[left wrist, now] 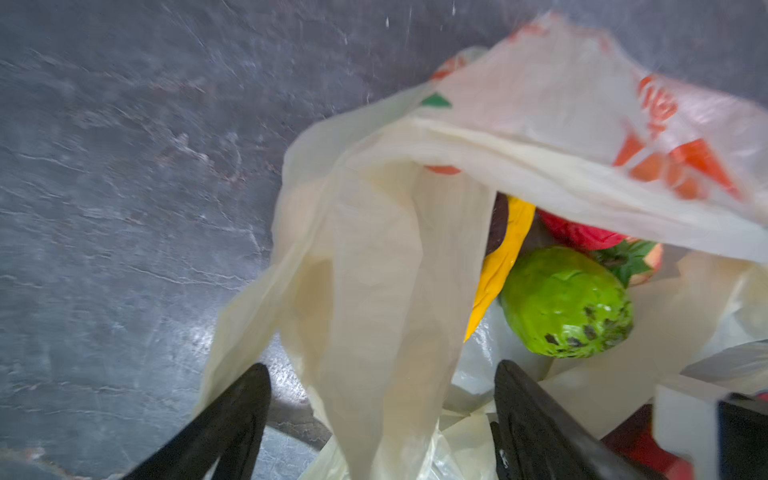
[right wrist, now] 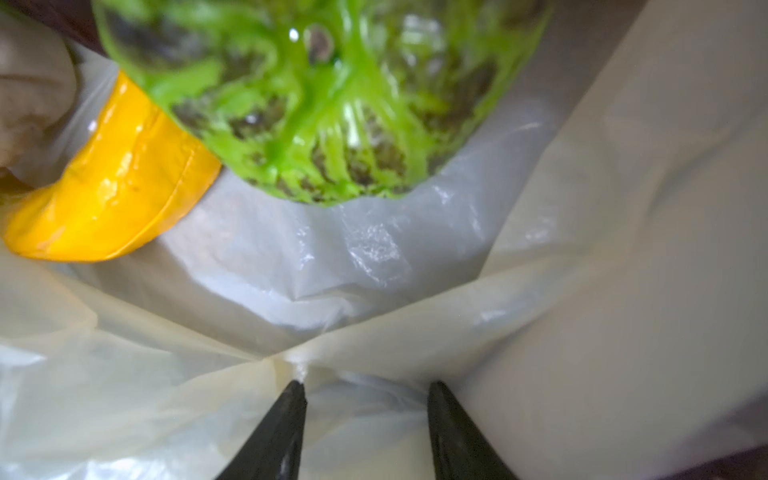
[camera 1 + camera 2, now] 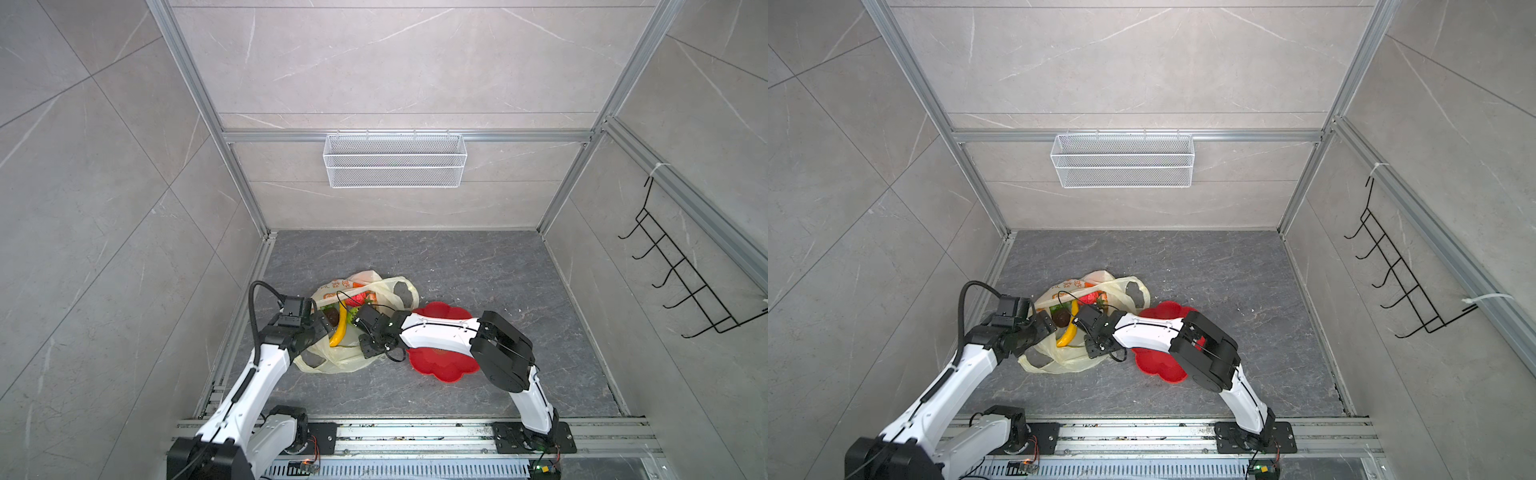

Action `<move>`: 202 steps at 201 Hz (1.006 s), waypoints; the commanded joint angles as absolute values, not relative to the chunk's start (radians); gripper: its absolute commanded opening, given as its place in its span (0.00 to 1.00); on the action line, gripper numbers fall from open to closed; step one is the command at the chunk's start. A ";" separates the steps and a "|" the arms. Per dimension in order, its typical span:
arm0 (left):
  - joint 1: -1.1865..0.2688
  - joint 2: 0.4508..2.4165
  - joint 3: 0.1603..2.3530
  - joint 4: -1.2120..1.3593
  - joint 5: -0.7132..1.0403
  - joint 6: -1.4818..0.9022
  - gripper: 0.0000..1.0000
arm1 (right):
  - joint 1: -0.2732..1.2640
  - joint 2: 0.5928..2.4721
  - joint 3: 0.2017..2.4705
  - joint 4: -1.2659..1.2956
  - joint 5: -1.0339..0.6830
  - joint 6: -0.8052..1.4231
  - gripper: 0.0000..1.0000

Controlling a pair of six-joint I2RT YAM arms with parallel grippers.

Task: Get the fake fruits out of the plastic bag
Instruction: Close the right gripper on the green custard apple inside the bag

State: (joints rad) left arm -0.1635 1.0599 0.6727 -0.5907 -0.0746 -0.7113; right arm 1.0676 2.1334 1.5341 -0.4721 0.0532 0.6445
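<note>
Bag film [image 1: 384, 264] is between my left gripper and the green bumpy ball, so next my right gripper moves over the ball [image 1: 568, 302] and picks it up.
The plastic bag [image 3: 340, 362] lies crumpled on the dark floor with its mouth open, as both top views show [image 3: 1059, 362]. Inside lie fake fruits: a yellow banana [image 3: 340, 330], a dark brown bumpy ball [image 3: 331, 318], a red round fruit and a peach-like one with a green leaf. My left gripper [image 1: 382, 368] is open at the bag's left rim, and a loop of bag film hangs loose between its fingers. A green bumpy ball [image 1: 565, 303] lies just beyond it. My right gripper [image 2: 366, 384] is open, its fingertips against the bag film. The green bumpy ball [image 2: 324, 95] and the banana [image 2: 116, 199] lie close ahead.
A red flower-shaped plate [image 3: 440, 365] lies right of the bag, partly under the right arm. A white wire mesh basket [image 3: 395, 160] hangs on the back wall. A black hook rack [image 3: 681, 274] hangs on the right wall.
</note>
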 commanded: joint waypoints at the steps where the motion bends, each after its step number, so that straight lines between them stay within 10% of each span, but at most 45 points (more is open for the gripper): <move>1: -0.157 1.104 0.675 -0.540 -0.048 -0.680 0.81 | 1.074 2.092 1.514 -0.461 0.046 0.666 0.51; 88: -0.019 0.984 0.491 -0.453 -0.060 -0.697 0.16 | 1.074 2.019 1.502 -0.453 0.095 0.611 0.57; 202: 0.004 0.829 0.379 -0.259 0.121 -0.631 0.00 | 1.061 2.070 1.724 -0.538 0.252 0.629 0.89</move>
